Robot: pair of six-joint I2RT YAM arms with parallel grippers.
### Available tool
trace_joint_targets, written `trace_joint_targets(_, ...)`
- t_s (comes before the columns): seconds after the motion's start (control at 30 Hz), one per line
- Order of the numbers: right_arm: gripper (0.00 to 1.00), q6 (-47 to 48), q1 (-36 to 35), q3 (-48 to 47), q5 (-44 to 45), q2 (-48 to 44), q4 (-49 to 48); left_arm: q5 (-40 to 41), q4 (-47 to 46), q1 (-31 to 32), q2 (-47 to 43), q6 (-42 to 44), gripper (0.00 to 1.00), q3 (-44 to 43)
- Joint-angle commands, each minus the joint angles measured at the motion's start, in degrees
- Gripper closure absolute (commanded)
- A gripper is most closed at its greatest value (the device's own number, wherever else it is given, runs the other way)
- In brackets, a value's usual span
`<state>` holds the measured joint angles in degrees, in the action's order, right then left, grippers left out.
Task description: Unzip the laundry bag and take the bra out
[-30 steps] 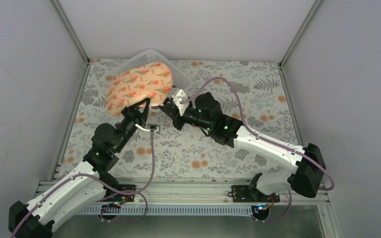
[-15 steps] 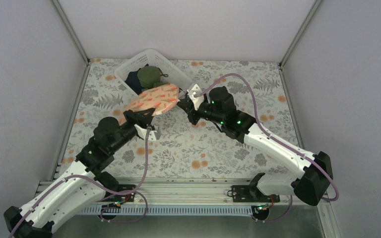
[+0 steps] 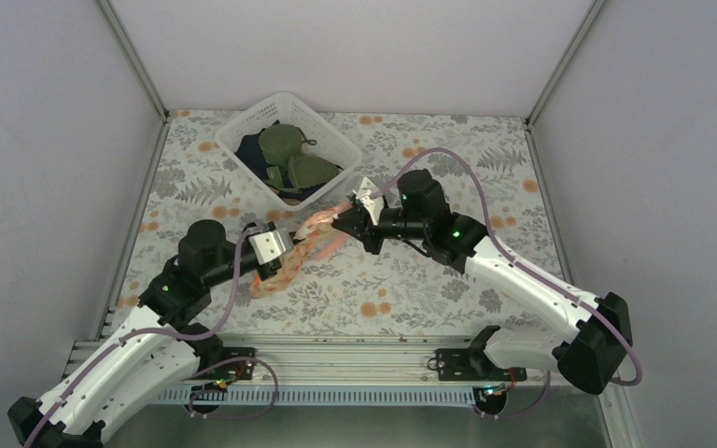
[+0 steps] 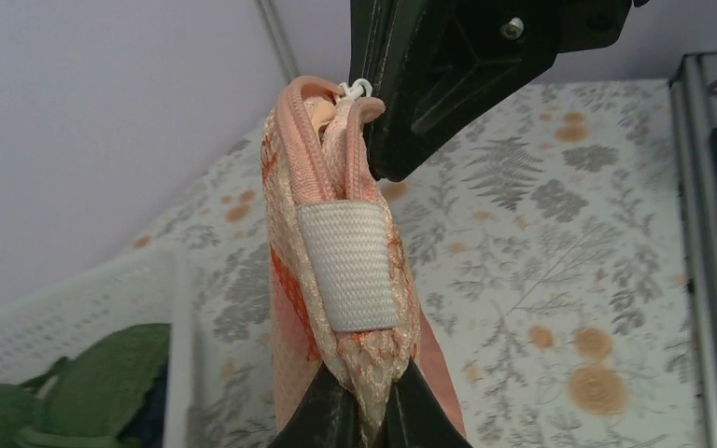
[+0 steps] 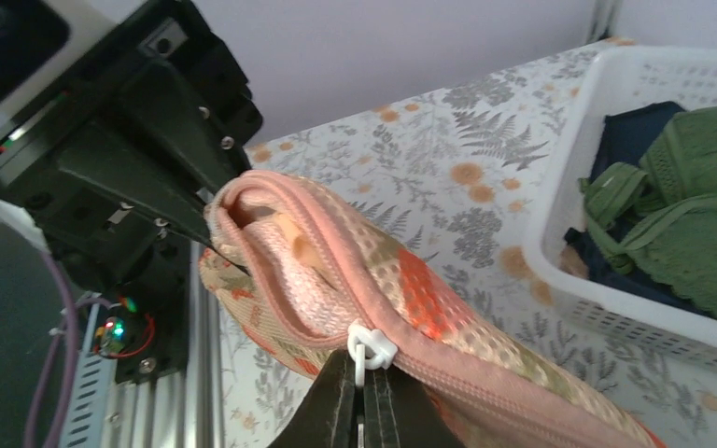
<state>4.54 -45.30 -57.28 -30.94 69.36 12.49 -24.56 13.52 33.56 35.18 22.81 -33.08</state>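
My left gripper pinches mesh [image 4: 366,349] below the white elastic tab and the zipper edge [image 4: 304,154] bends above, so I should take that zipper edge and stretch it straight.
The laundry bag [image 3: 297,247], peach-pink mesh with orange-red flowers, hangs edge-on between my two grippers above the table. My left gripper [image 3: 275,254] is shut on the bag's end just below a white elastic tab [image 4: 347,266]; its jaws [image 4: 371,411] pinch the fabric. My right gripper [image 3: 344,217] is shut on the white zipper pull [image 5: 371,347], with its tips [image 5: 366,378] right under it. The zipper is parted for a short stretch beside the pull. A smooth peach bit [image 5: 291,241] shows in the gap. The bra is otherwise hidden inside.
A white lattice basket [image 3: 243,140] stands at the back left with olive-green bras [image 3: 291,154] and dark blue cloth in it; it also shows in the right wrist view [image 5: 616,308]. The table has a floral cloth, with grey walls around and a metal rail [image 3: 336,350] at the near edge.
The bag has come down from over the basket toward the near side and turned from flat to edge-on. Both grippers moved with it, and the basket's contents are uncovered.
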Motion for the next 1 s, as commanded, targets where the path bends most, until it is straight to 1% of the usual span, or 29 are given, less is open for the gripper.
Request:
trace_joint_targets(0.0,0.97,-1.2,-0.7,-0.4,-7.2,-1.8,1.0,-6.9,-3.1,-1.1,-0.1,-6.7,0.98,1.3)
trace_joint_targets(0.07,0.96,-2.0,-0.6,-0.1,-6.0,-2.1,1.1,-4.4,-3.6,-1.6,0.3,-6.9,0.98,2.8)
trace_joint_targets(0.1,0.97,-2.5,-0.7,0.0,-5.3,-1.9,1.0,-2.4,-4.0,-2.0,0.7,-7.2,0.96,3.4)
trace_joint_targets(0.13,0.97,-3.2,-0.7,0.2,-4.9,-1.7,1.0,-1.2,-4.3,-2.3,0.9,-7.2,0.85,3.7)
trace_joint_targets(0.17,0.96,-4.1,-0.7,0.4,-4.6,-1.2,0.7,-0.9,-4.4,-2.6,1.2,-6.6,0.68,3.8)
trace_joint_targets(0.2,0.96,-4.9,-0.7,0.7,-4.4,-0.8,0.3,-1.4,-4.2,-2.6,1.5,-5.6,0.56,3.7)
trace_joint_targets(0.3,0.96,-7.0,-1.1,1.0,-3.8,0.6,-0.9,-6.4,-3.0,-2.6,1.7,-2.2,0.35,2.8)
trace_joint_targets(0.37,0.97,-7.8,-1.6,0.9,-3.3,1.4,-1.6,-7.5,-3.0,-2.6,2.2,-3.1,0.29,2.2)
trace_joint_targets(0.47,0.96,-7.6,-2.5,0.7,-4.1,2.0,-2.4,-7.2,-3.7,-2.5,3.7,-5.8,0.26,0.3)
trace_joint_targets(0.57,0.96,-6.2,-3.0,0.4,-4.6,1.9,-1.7,-6.4,-3.6,-2.5,4.9,-5.6,0.24,-3.0)
trace_joint_targets(0.63,0.97,-5.7,-3.0,-0.1,-4.3,1.7,-1.0,-6.0,-1.6,-2.5,6.0,-4.4,0.26,-5.8)
trace_joint_targets(0.73,0.96,-5.3,-3.0,-0.9,-4.4,1.7,-0.3,-4.0,3.0,-1.5,8.5,-3.5,0.35,-8.9)
trace_joint_targets(0.83,0.96,-4.9,-3.1,-1.4,-4.2,1.9,0.0,-2.2,5.2,-0.7,10.6,-2.3,0.44,-10.5)
trace_joint_targets(0.97,0.96,-4.6,-3.0,-1.7,-3.9,1.9,0.4,-2.1,5.0,-0.5,10.9,-0.2,0.65,-11.6)
